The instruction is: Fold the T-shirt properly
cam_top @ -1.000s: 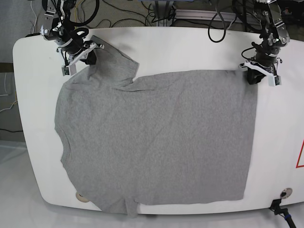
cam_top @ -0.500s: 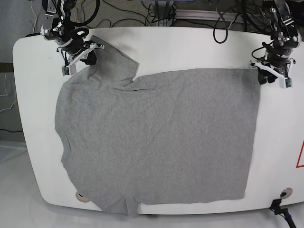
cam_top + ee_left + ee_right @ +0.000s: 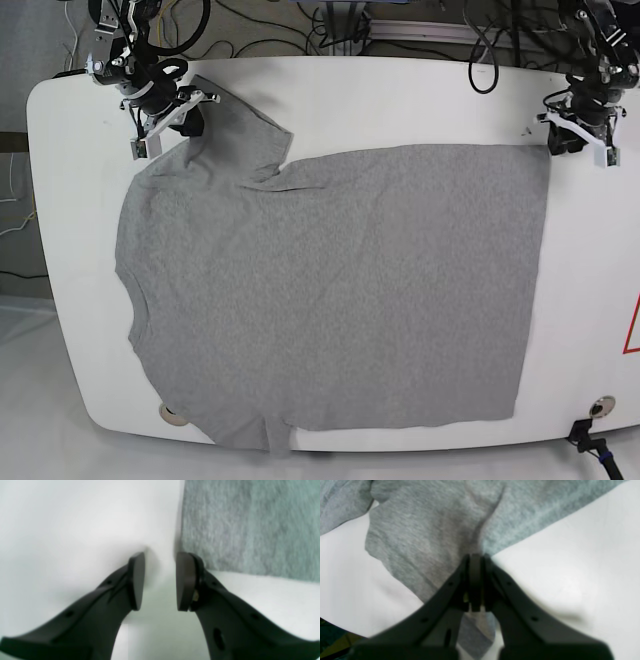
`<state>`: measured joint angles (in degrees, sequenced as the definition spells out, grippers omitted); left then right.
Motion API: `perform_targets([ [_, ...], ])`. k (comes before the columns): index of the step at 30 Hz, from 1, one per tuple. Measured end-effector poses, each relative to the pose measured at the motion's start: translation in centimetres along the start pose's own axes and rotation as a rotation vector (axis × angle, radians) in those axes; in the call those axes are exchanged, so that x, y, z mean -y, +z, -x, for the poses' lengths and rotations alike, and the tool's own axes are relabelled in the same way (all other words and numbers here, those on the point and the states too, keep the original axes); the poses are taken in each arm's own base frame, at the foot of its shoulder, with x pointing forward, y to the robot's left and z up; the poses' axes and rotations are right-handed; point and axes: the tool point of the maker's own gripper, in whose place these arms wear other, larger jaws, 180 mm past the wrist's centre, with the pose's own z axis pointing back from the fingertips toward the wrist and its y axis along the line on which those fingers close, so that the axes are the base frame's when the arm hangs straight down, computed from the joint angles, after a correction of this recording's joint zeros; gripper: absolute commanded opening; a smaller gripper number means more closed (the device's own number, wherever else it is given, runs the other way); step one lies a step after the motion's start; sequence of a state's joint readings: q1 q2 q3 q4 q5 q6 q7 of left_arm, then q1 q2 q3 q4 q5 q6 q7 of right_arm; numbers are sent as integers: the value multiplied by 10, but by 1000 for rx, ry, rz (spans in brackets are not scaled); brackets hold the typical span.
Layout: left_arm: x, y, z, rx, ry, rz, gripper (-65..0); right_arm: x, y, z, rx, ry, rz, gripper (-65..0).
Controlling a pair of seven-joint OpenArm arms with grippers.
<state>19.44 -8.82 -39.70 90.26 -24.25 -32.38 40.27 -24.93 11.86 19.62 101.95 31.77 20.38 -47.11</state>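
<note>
My left gripper has the T-shirt's corner (image 3: 545, 150) outside its fingers, so I should move that gripper in over the T-shirt's side edge (image 3: 545, 168) and pinch it before I fold.
The grey T-shirt (image 3: 330, 290) lies spread flat on the white table (image 3: 400, 100), one sleeve up at the far left. My right gripper (image 3: 185, 122) is shut on that sleeve; its wrist view shows the closed jaws (image 3: 475, 580) pinching a wrinkled fold of shirt (image 3: 432, 530). My left gripper (image 3: 566, 140) stands open just off the shirt's far right corner. In its wrist view the left gripper (image 3: 160, 580) has only bare table between its fingers (image 3: 136, 580), and the shirt's corner (image 3: 250, 530) lies just beyond the right-hand finger.
Cables (image 3: 250, 25) crowd the far edge behind the table. A red triangle mark (image 3: 632, 325) sits at the right edge. Round fittings (image 3: 600, 405) are set near the front corners. The lower sleeve (image 3: 275, 440) hangs over the front edge.
The arm on the base view's right has moved right and toward the far edge, and the shirt's far right corner has shifted right with it. The other arm has stayed put.
</note>
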Motion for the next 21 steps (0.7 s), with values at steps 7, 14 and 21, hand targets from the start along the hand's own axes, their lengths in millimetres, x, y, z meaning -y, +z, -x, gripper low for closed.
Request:
perform_targets([
  [7,13,-2,4,11,-1,48,-453,0,0,0,-1,0,0,-631],
  [14,12,-10,5,17,47,53,-453,0,0,0,-2,1,1,-631],
  [21,13,-19,-1,56,92,72,-453,0,0,0,-1,0,0,-631],
])
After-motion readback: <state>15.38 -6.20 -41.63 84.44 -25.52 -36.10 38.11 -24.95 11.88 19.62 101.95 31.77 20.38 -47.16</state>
